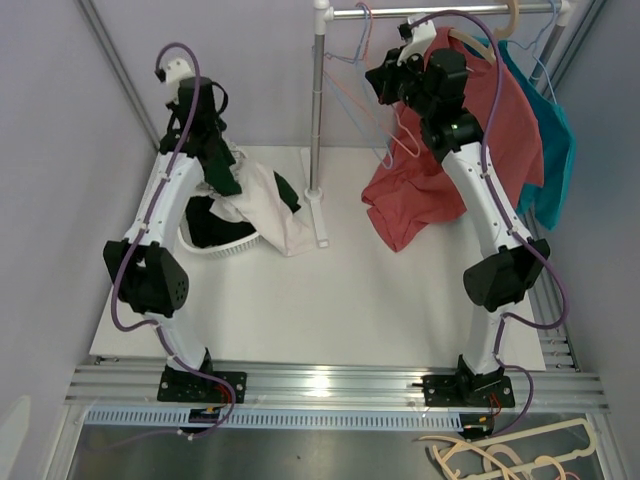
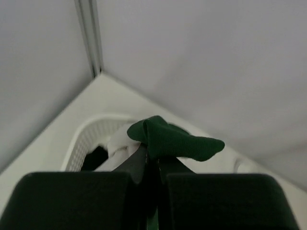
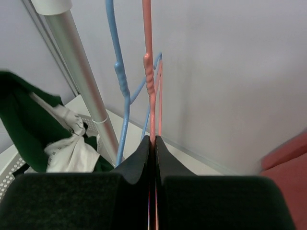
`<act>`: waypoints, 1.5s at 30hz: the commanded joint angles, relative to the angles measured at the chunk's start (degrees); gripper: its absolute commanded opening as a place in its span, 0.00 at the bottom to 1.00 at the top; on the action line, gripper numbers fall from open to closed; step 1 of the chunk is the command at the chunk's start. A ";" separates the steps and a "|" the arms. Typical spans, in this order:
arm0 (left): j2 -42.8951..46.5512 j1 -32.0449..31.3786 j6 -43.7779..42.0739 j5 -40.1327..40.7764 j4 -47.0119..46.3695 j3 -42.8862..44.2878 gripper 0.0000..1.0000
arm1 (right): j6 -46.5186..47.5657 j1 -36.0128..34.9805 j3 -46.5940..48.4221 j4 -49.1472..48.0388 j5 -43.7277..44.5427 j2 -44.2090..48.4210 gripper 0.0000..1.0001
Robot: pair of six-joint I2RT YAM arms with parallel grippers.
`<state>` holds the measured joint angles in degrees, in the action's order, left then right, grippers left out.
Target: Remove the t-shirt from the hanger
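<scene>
My left gripper should keep lowering the dark green t-shirt (image 1: 220, 174), which hangs clear of the pink hanger over the white basket, until it rests inside, then let go.
A red t-shirt (image 1: 470, 150) hangs from the rail (image 1: 440, 12) at the back right, its lower end bunched on the table. It shows at the right edge of the right wrist view (image 3: 288, 163). My right gripper (image 1: 385, 85) is beside it at the rail, shut (image 3: 154, 140) on the thin rod of a pink hanger (image 3: 147, 57). My left gripper (image 1: 225, 180) is over the white basket (image 1: 215, 247), shut (image 2: 152, 153) on a dark green t-shirt (image 2: 168, 139).
A blue hanger (image 3: 120, 72) and the metal rack pole (image 3: 81, 67) stand just left of the pink hanger. A teal t-shirt (image 1: 550, 150) hangs behind the red one. White cloth (image 1: 275, 205) spills from the basket. Spare hangers (image 1: 510, 455) lie at the near edge.
</scene>
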<state>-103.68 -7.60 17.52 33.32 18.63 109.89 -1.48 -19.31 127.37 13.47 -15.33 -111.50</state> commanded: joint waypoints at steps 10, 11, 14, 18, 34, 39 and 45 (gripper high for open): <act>3.84 -0.14 20.70 2.63 15.46 -17.59 0.01 | -1.86 -1.52 -1.25 -3.72 7.86 4.89 0.06; 2.88 -0.14 21.15 2.02 15.64 -17.95 0.01 | -2.13 -1.61 -1.25 -3.72 8.82 4.89 0.09; 2.25 -0.05 23.96 0.43 15.12 -21.37 0.01 | -2.22 -1.52 -1.07 -3.54 10.31 5.42 0.09; 1.64 -0.05 23.18 -2.38 12.74 -23.40 0.14 | -1.34 -1.52 -0.98 -3.28 11.55 6.47 0.24; 4.35 -0.75 14.14 -1.86 11.52 -10.48 0.99 | -1.95 2.87 8.59 7.43 13.76 7.26 0.43; 8.14 -4.53 8.95 1.74 13.18 -6.79 1.00 | -3.27 8.92 9.82 12.36 13.13 8.41 0.65; 13.67 -12.26 2.63 -0.62 9.69 -8.54 0.99 | -3.36 14.47 9.74 17.19 14.54 9.28 0.67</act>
<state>-94.26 -16.67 25.96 33.36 31.83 100.79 -4.51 -6.00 134.89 27.03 -1.50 -104.90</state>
